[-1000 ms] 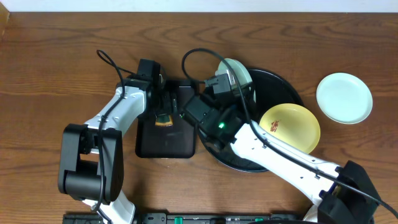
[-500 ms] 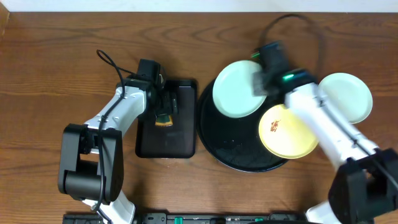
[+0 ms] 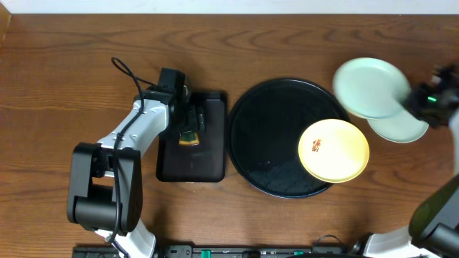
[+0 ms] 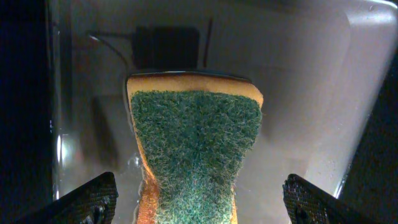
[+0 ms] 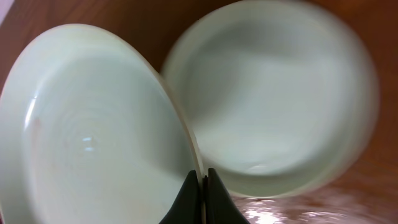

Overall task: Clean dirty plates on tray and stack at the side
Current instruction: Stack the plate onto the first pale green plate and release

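My right gripper needs to keep moving the held mint-green plate (image 3: 367,84), which hangs face up partly over the empty lying plate (image 3: 401,130), across until it rests there.
My right gripper (image 3: 414,100) is shut on the rim of a mint-green plate (image 3: 369,87) and holds it in the air over a second mint-green plate (image 3: 399,127) that lies on the tabletop at the right. In the right wrist view the held plate (image 5: 93,130) is at the left, the lying plate (image 5: 273,99) behind it, my fingers (image 5: 203,193) pinching the rim. A pale yellow plate (image 3: 333,150) with a brown smear lies on the round black tray (image 3: 265,136). My left gripper (image 3: 191,122) is open around a green-and-yellow sponge (image 4: 196,149).
The sponge (image 3: 188,135) lies in a small rectangular black tray (image 3: 192,161) to the left of the round tray. Bare wood tabletop surrounds both trays.
My right gripper has carried the mint-green plate from the round tray's left side across to the right, over the other mint-green plate. The left arm has not moved.
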You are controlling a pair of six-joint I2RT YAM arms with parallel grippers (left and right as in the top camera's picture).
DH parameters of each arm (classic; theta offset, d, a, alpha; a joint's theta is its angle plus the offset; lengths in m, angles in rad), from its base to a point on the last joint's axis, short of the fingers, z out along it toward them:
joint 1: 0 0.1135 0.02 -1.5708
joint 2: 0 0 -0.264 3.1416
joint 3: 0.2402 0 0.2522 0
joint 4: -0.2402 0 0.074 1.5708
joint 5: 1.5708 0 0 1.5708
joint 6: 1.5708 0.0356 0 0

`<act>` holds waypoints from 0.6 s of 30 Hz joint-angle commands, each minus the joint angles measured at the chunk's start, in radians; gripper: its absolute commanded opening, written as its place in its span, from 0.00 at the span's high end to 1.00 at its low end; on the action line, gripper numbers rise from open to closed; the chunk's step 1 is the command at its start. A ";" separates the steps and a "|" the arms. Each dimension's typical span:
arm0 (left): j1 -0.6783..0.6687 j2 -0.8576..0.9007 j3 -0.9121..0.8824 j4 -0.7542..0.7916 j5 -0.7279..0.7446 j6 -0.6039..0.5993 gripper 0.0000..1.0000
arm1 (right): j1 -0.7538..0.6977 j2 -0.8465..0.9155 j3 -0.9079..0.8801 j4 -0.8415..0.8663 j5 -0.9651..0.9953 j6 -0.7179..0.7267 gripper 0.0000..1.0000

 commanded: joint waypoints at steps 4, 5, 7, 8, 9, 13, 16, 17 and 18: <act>0.000 0.000 -0.013 0.001 -0.010 0.003 0.14 | -0.135 -0.008 -0.001 -0.005 0.053 -0.006 0.99; 0.000 0.000 -0.013 0.001 -0.010 0.003 0.14 | -0.142 -0.008 -0.003 -0.004 0.085 0.003 0.99; 0.000 0.000 -0.013 0.001 -0.010 0.003 0.14 | -0.145 -0.008 -0.011 0.001 0.118 0.006 0.99; 0.000 0.000 -0.013 0.001 -0.010 0.003 0.14 | -0.143 -0.007 -0.016 0.006 0.122 0.006 0.99; 0.000 0.000 -0.013 0.001 -0.010 0.003 0.14 | -0.139 -0.007 -0.026 0.018 0.126 0.006 0.99; 0.000 0.000 -0.013 0.001 -0.010 0.003 0.14 | -0.133 -0.008 -0.084 0.083 0.165 0.026 0.99; 0.000 0.000 -0.013 0.001 -0.010 0.003 0.14 | -0.133 -0.007 -0.136 0.148 0.187 0.040 0.99; 0.000 0.000 -0.013 0.001 -0.010 0.003 0.14 | -0.133 -0.008 -0.148 0.166 0.187 0.041 0.99; 0.000 0.000 -0.013 0.001 -0.010 0.003 0.14 | -0.133 -0.008 -0.156 0.178 0.187 0.040 0.87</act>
